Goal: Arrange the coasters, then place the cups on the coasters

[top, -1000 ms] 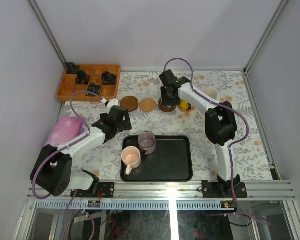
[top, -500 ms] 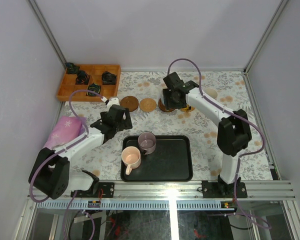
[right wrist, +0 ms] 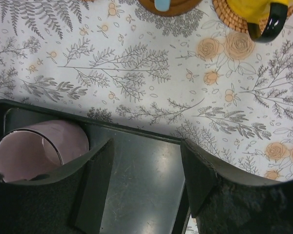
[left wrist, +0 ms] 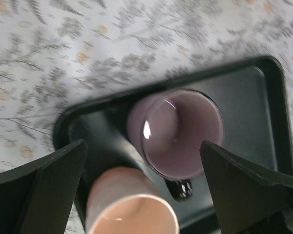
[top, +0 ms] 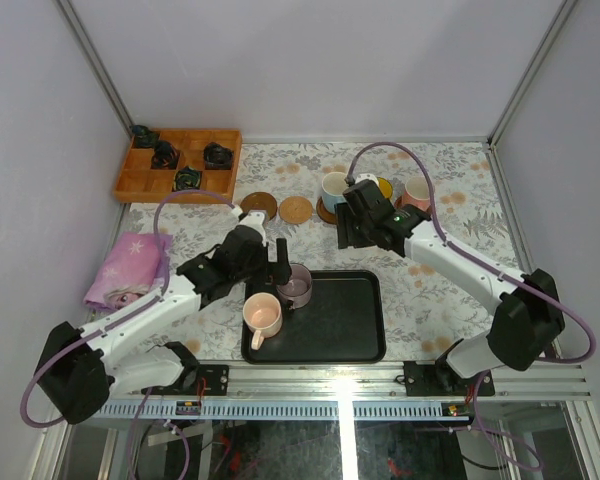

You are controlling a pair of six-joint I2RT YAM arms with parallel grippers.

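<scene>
The mauve cup's black handle [left wrist: 179,189] points at my left gripper's open fingers and is clear of the peach cup. I should go on down before the fingers close on that handle [left wrist: 181,191].
On the black tray [top: 345,320] stand a mauve-grey cup [top: 294,285] and a peach-pink cup [top: 262,315]. My left gripper [top: 280,262] hovers open just left of the mauve cup [left wrist: 180,129], with the peach cup [left wrist: 129,204] below it; its fingers [left wrist: 53,187] hold nothing. My right gripper [top: 348,232] is open and empty over the tray's far edge [right wrist: 146,146]. A light blue cup [top: 333,187] sits on a dark coaster [top: 326,213]. The yellow cup [right wrist: 246,7] rests on a woven coaster [right wrist: 229,17]. The salmon-pink cup [top: 416,193] stands right of it. Two bare coasters [top: 259,206] [top: 296,209] lie left.
A wooden compartment box [top: 140,185] with small black objects sits at the back left. A pink cloth [top: 130,265] lies by the left wall. Frame posts and walls enclose the flowered table.
My right gripper opened, left the light blue cup on its coaster and drew back toward the tray. My left gripper swung right to the mauve cup and opened wider.
</scene>
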